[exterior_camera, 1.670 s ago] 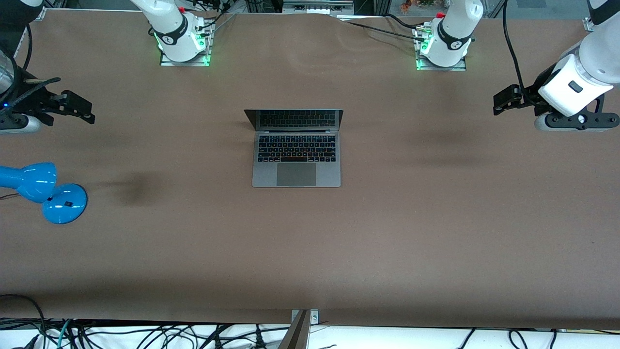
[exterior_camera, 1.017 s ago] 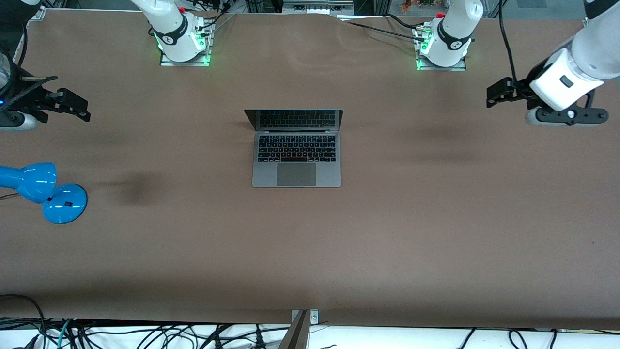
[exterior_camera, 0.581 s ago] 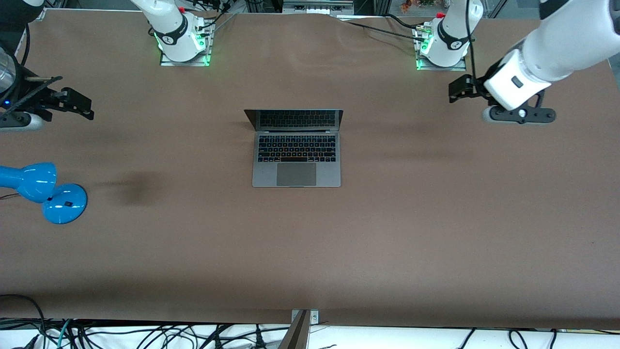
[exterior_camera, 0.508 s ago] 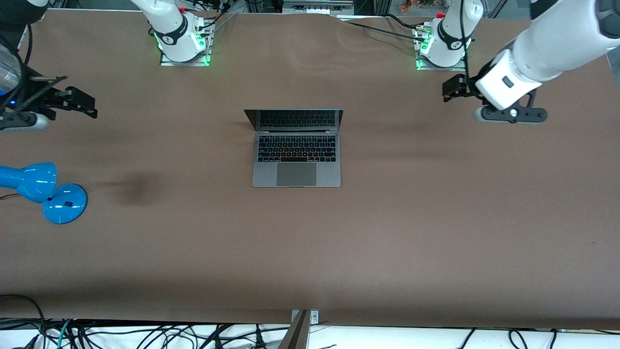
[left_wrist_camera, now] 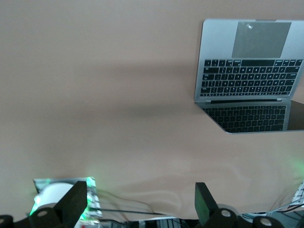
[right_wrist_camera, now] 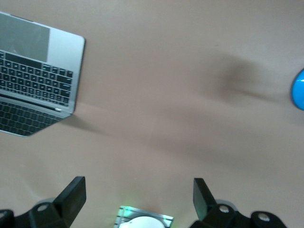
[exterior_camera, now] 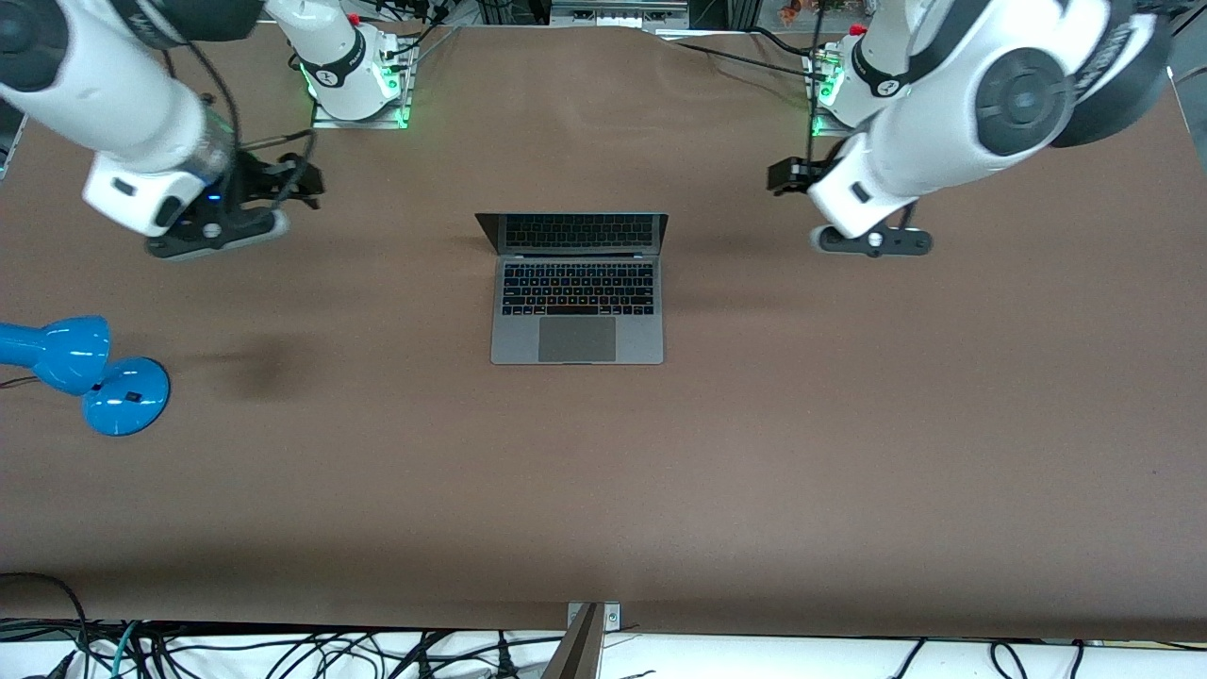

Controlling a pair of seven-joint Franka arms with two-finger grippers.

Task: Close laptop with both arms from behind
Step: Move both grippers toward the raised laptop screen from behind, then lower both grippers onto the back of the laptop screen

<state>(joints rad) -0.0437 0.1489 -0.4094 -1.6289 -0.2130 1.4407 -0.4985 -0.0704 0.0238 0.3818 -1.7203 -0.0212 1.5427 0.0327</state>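
A hinge (exterior_camera: 578,256) runs along the back edge of the keyboard. The lid (exterior_camera: 579,231) will therefore swing down flat over the keys when I push, while its base stays in place.
The laptop (exterior_camera: 577,325) lies open in the middle of the brown table, its lid (exterior_camera: 575,233) upright on the side toward the arms' bases and its keyboard facing the front camera. My left gripper (exterior_camera: 787,177) hangs open over bare table, off the lid's corner toward the left arm's end. My right gripper (exterior_camera: 300,181) hangs open over bare table toward the right arm's end. Neither touches the laptop. The left wrist view shows the laptop (left_wrist_camera: 247,66) away from the empty left gripper (left_wrist_camera: 140,202). The right wrist view shows the laptop (right_wrist_camera: 35,71) apart from the empty right gripper (right_wrist_camera: 137,194).
A blue desk lamp (exterior_camera: 90,368) lies near the table's edge at the right arm's end, its edge also in the right wrist view (right_wrist_camera: 299,90). The arm bases (exterior_camera: 356,85) (exterior_camera: 863,90) stand along the table's edge farthest from the front camera. Cables hang below the near edge.
Both arms have swung in from the table's two ends toward the laptop's lid side. Both grippers stayed open. The laptop has not moved.
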